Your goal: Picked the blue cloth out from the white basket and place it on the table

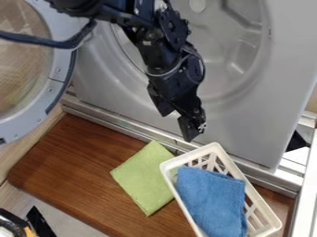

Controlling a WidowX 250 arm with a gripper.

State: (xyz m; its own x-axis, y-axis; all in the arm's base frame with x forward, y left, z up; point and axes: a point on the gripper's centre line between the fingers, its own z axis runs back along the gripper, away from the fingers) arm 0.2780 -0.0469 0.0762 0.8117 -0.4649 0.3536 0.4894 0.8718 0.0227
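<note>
I can see empty slots beyond the folded blue cloth, so the white basket should be empty when I lift the blue cloth out.
The black gripper (177, 125) hangs in front of the washing machine, above the far end of the basket, its two fingers apart and nothing between them. Below it and to the right, the blue cloth (212, 201) lies folded inside the white basket (268, 210), covering much of its middle and near part. The slotted walls of the basket show at its far end and along the right side. Brown wooden table (80, 166) surface extends under and left of the basket.
A green cloth (143, 178) lies flat on the wood, right against the basket's left side. Behind stands the grey washing machine (241, 120), with its round door (59, 88) swung out at the left. A black and yellow object (15, 224) sits at the lower left corner.
</note>
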